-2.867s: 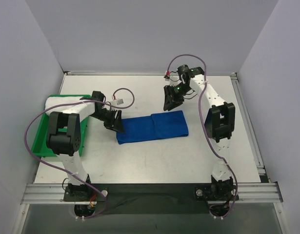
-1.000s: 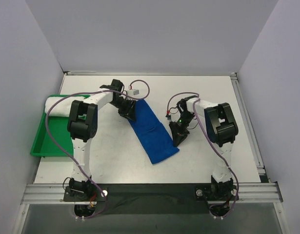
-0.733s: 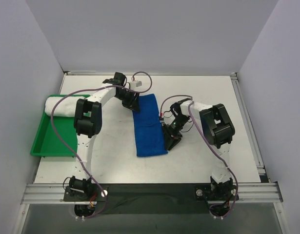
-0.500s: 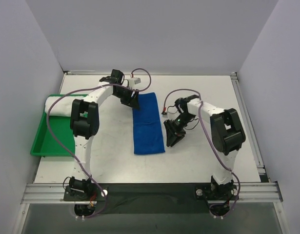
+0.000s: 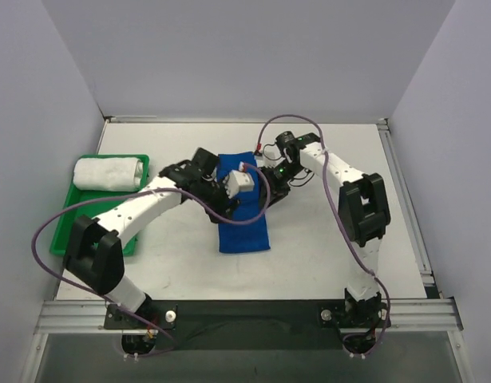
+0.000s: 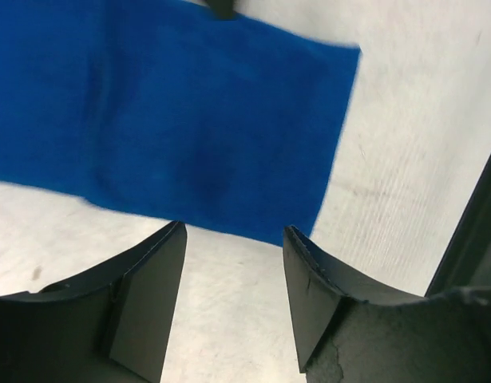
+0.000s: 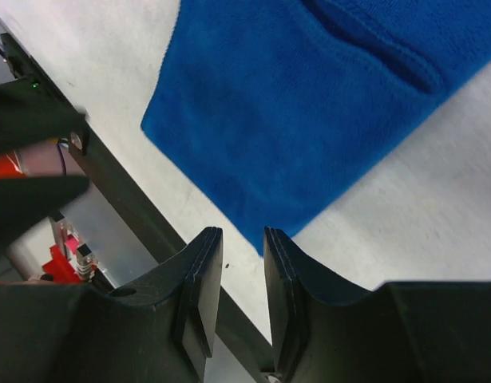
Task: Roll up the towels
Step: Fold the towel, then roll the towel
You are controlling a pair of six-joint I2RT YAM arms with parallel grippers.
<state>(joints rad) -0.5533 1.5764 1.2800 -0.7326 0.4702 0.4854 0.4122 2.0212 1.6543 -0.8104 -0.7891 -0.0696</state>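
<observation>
The blue towel has a soft fold (image 6: 98,108) across it, so the towel's near end (image 5: 244,245) will turn over toward that fold when I lift, and the towel's far part will stay flat.
A blue towel (image 5: 247,231) lies flat on the table, its length running from far to near. It fills the top of the left wrist view (image 6: 189,120) and of the right wrist view (image 7: 309,104). My left gripper (image 5: 223,207) reaches across to the towel's left edge. It is open and empty over bare table (image 6: 233,233). My right gripper (image 5: 267,185) hovers at the towel's right edge. Its jaws stand a narrow gap apart and hold nothing (image 7: 242,233). A rolled white towel (image 5: 108,173) lies in the green tray (image 5: 65,231).
The green tray sits at the table's left edge. The left arm's cable loops over the blue towel's middle. The metal front rail (image 5: 245,311) runs along the near edge and shows in the right wrist view (image 7: 149,215).
The blue towel was swung from lying across the table to lying lengthwise. Both grippers then let go of its ends. Both now hover at its sides near the middle.
</observation>
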